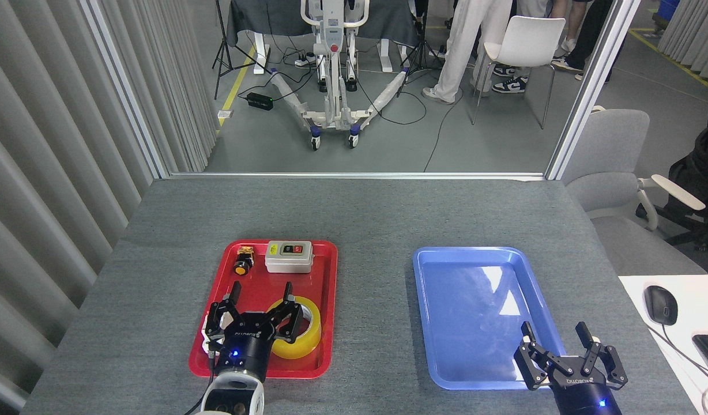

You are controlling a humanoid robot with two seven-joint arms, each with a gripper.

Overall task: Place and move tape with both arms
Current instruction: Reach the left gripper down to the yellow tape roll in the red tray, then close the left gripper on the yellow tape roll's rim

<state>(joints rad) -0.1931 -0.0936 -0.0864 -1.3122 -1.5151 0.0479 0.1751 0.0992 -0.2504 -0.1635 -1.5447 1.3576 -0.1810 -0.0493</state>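
Observation:
My gripper will lift the yellow tape roll, which will come free whole and stay wound, because the smooth outer rim shows tape lying close.
The yellow tape roll lies flat in the near right part of the red tray, its white core partly hidden by my left gripper. My left gripper hovers open over the tray, its right finger above the roll's far left rim and its left finger over bare tray floor. Nothing sits between the fingers. My right gripper stands open at the near right corner of the blue tray, holding nothing.
The red tray also holds a grey switch box, a yellow push button and a small white-red part mostly hidden under my left wrist. A white desk with a mouse lies at the right.

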